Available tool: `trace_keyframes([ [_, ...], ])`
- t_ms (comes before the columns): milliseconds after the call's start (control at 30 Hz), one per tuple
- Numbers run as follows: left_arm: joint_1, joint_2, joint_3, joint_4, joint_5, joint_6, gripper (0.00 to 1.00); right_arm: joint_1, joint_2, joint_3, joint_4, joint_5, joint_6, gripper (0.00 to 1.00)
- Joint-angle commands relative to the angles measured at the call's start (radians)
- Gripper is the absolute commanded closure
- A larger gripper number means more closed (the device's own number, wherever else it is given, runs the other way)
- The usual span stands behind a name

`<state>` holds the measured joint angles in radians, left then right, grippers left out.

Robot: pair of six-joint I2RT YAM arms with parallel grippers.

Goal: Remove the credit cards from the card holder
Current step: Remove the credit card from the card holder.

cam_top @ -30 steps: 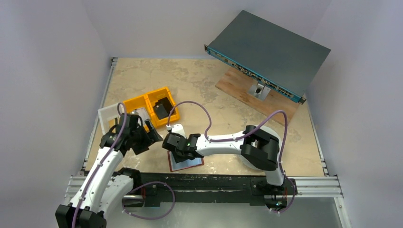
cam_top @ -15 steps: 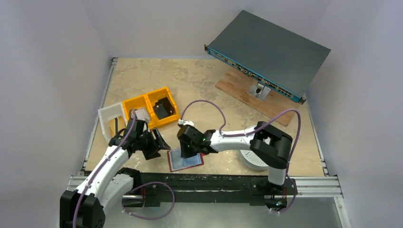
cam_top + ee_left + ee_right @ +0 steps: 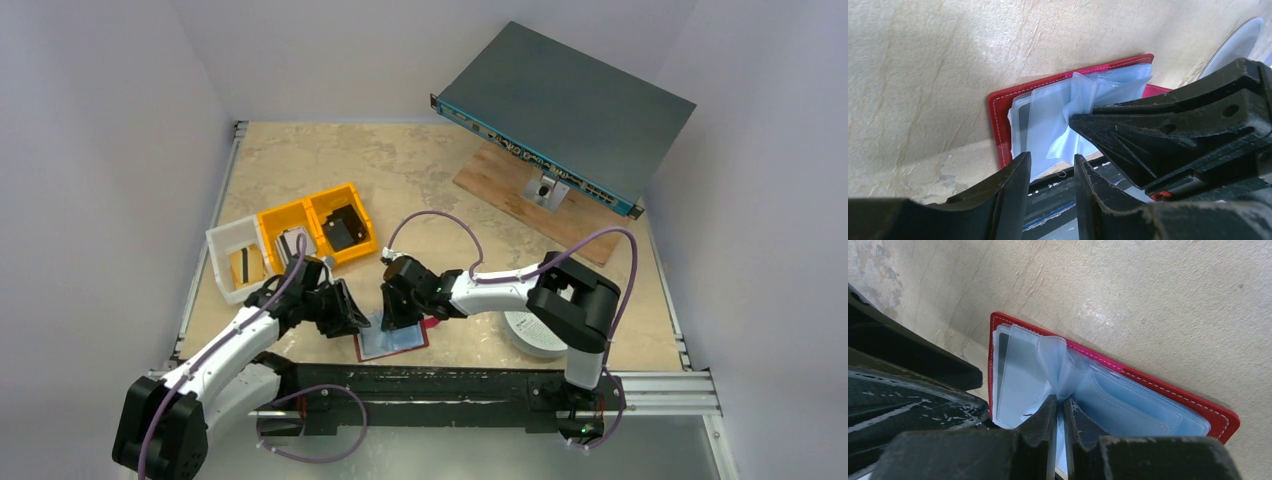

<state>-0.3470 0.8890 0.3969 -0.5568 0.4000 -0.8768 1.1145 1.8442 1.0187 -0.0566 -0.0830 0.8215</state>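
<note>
My right gripper has the sleeve (image 3: pixel 1064 143) bunched over the greyish credit card (image 3: pixel 1023 119), so next my left gripper takes the sleeve and folds it clear of the card.
The card holder (image 3: pixel 395 343) lies open near the table's front edge, red outside with pale blue plastic sleeves (image 3: pixel 1128 397) inside. My right gripper (image 3: pixel 393 318) (image 3: pixel 1060 404) is shut on one sleeve at the fold and holds it upright. A greyish credit card (image 3: pixel 1024 119) shows through the leftmost sleeve. My left gripper (image 3: pixel 352 322) (image 3: pixel 1052 161) hovers at the holder's left near edge (image 3: pixel 998 107). Its jaws are open with a narrow gap and nothing between them. A yellow card with a dark stripe (image 3: pixel 243 265) lies in the white bin.
A white bin (image 3: pixel 222 243) and two yellow bins (image 3: pixel 312 205) stand at the left, holding a silvery part and a black block. A grey rack unit (image 3: pixel 565 105) rests on a wooden board at the back right. A white disc (image 3: pixel 530 338) sits by the right arm.
My left gripper has come from the bins down to the holder's left edge, its jaws narrowing. My right gripper has shifted right and shut on a sleeve.
</note>
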Motion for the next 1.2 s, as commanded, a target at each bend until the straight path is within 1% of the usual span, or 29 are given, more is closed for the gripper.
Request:
trace_keyframes([
  [0, -0.037, 0.056, -0.005, 0.08, -0.003, -0.009, 0.64, 0.002, 0.047, -0.049, -0.026, 0.019, -0.006, 0.94],
  [133, -0.06, 0.093, -0.007, 0.086, -0.051, -0.001, 0.65, -0.005, 0.039, -0.058, -0.023, 0.019, -0.008, 0.94],
  [633, -0.119, 0.209, -0.041, 0.213, -0.054, -0.028, 0.66, -0.01, 0.038, -0.077, 0.002, 0.0, -0.001, 0.94],
  [733, -0.129, 0.21, -0.042, 0.241, -0.047, -0.05, 0.69, -0.01, 0.036, -0.08, 0.004, -0.001, 0.001, 0.94],
  [900, -0.143, 0.209, -0.021, 0.237, -0.055, -0.059, 0.72, -0.012, 0.04, -0.077, 0.008, -0.007, 0.001, 0.94],
  [1000, -0.145, 0.209, -0.017, 0.233, -0.061, -0.059, 0.77, -0.013, 0.04, -0.075, 0.008, -0.009, 0.002, 0.94],
  [1067, -0.145, 0.205, -0.014, 0.22, -0.071, -0.059, 0.85, -0.014, 0.034, -0.075, 0.009, -0.013, 0.002, 0.93],
  [1100, -0.145, 0.201, -0.011, 0.207, -0.082, -0.06, 0.9, -0.016, 0.029, -0.075, 0.009, -0.015, 0.002, 0.92],
  [1167, -0.145, 0.184, -0.004, 0.172, -0.116, -0.06, 0.98, -0.02, 0.012, -0.072, 0.009, -0.02, 0.002, 0.89],
])
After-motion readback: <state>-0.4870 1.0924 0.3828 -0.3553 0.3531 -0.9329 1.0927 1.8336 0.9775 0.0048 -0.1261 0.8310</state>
